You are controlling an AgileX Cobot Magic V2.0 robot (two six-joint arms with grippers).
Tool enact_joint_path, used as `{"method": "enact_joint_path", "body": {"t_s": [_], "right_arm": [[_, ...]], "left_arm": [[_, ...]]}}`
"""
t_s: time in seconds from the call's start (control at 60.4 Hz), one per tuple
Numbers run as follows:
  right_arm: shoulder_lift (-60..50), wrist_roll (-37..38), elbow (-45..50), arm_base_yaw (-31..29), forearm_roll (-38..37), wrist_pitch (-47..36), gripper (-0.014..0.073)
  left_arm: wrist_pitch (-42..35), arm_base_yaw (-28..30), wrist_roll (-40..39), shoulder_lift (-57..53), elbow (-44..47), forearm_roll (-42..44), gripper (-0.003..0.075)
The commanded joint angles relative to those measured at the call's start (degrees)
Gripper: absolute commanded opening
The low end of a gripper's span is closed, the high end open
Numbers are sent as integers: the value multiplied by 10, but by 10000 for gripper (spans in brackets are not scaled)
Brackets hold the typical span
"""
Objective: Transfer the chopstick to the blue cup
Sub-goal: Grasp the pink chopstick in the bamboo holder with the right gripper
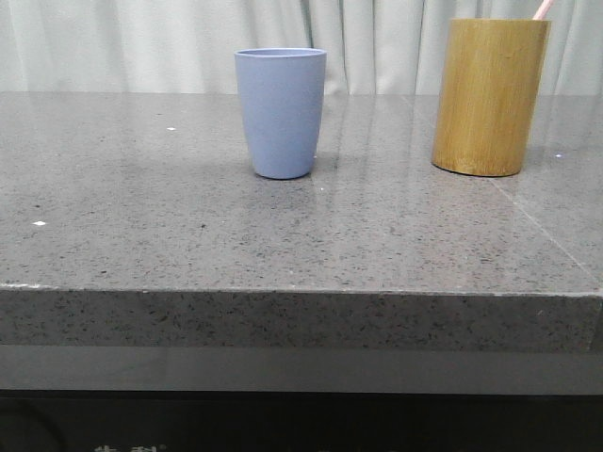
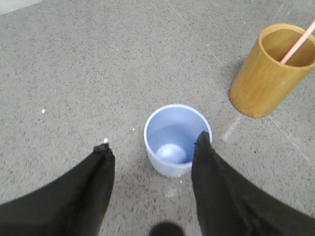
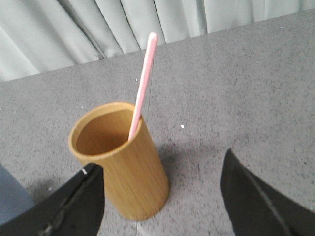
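Note:
The chopstick is leaning in the bamboo cylinder (image 1: 490,99), far from my left gripper. My right gripper should pull it out and lower it into the blue cup (image 1: 281,113).
The blue cup (image 1: 281,111) stands upright and empty near the middle of the grey table; the left wrist view looks down into it (image 2: 173,129). A pale pink chopstick (image 3: 142,84) stands leaning in the taller bamboo cylinder (image 1: 489,95) at the right; only its tip (image 1: 542,9) shows in the front view. It also shows in the left wrist view (image 2: 298,41). My left gripper (image 2: 153,145) is open above the table, beside and over the blue cup. My right gripper (image 3: 160,164) is open, close to the bamboo cylinder (image 3: 127,164). Neither gripper shows in the front view.
The grey speckled table (image 1: 170,217) has its front edge near the camera. A pale curtain (image 1: 141,42) hangs behind the table. A seam line in the tabletop runs past the bamboo cylinder at the right.

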Motion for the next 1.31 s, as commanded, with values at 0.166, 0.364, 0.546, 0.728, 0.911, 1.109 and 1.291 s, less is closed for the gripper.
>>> {"method": "enact_joint_path", "body": {"t_s": [0.166, 0.364, 0.546, 0.728, 0.911, 1.109, 1.291], "right_arm": [[76, -3, -97, 0, 11, -52, 517], [161, -3, -163, 0, 58, -60, 517], [227, -3, -211, 6, 107, -62, 517], [264, -3, -232, 16, 109, -59, 465], [265, -3, -233, 16, 111, -62, 200], [265, -3, -233, 16, 111, -47, 39], [265, -3, -253, 16, 110, -29, -22]], "left_arm": [[-162, -5, -4, -174, 213, -8, 354], [-200, -5, -4, -257, 315, -8, 354], [-205, -5, -4, -269, 326, -8, 354], [-205, -5, -4, -268, 326, -8, 354], [-205, -5, -4, -268, 326, -8, 354], [-205, -5, -4, -268, 326, -8, 354], [-205, -5, -4, -268, 326, -8, 354]]}}
